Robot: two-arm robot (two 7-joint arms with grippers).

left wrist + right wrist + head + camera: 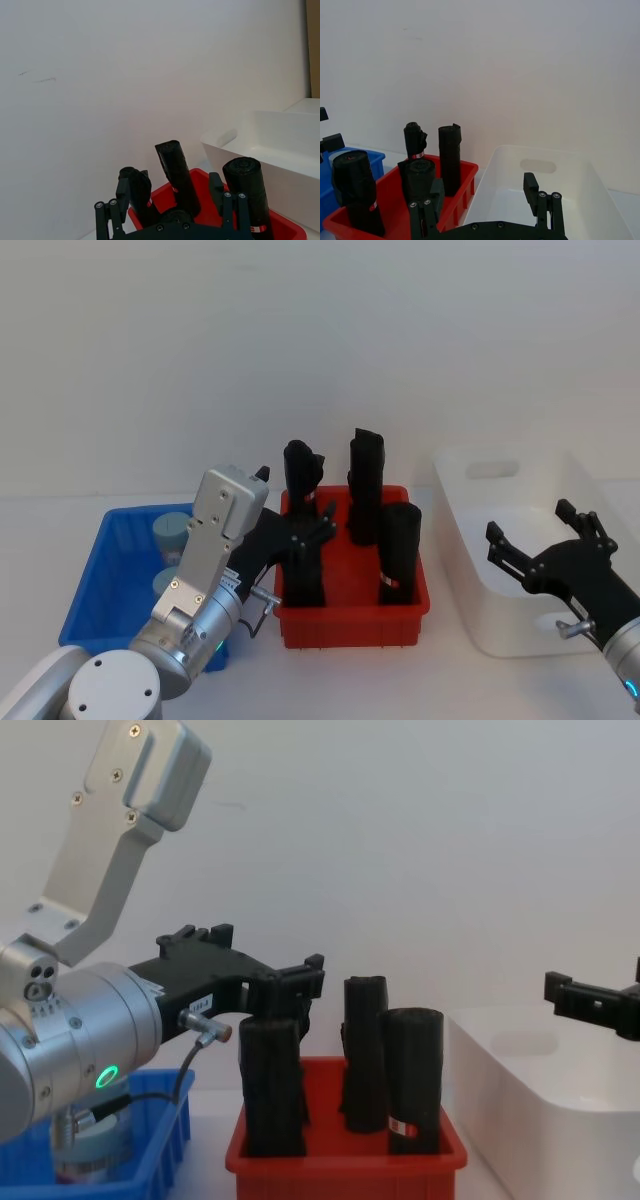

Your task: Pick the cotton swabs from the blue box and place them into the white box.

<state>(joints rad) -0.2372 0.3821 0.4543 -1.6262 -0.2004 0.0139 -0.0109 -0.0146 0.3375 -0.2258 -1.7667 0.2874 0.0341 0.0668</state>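
Note:
The labelled black roll (412, 1082) should lie on its side and roll a bit when I put it into the white box, because its top is round (413, 1013).
The blue box (92, 585) stands at the left of the table. Two cotton swabs tubs with grey-blue lids (170, 529) (163, 583) stand inside it, partly hidden by my left arm; one tub (85, 1152) peeks out below the arm in the chest view. My left gripper (295, 504) (170, 210) (262, 958) is open and empty, hovering over the left side of the red bin, to the right of the blue box. At the right, my right gripper (540, 530) (482, 207) (605, 1005) hangs open and empty over the white box (468, 580) (545, 172).
A red bin (350, 622) stands between the blue and white boxes and holds several tall black rolls (398, 552) (413, 1075) that rise well above its rim. A plain white wall stands behind the table.

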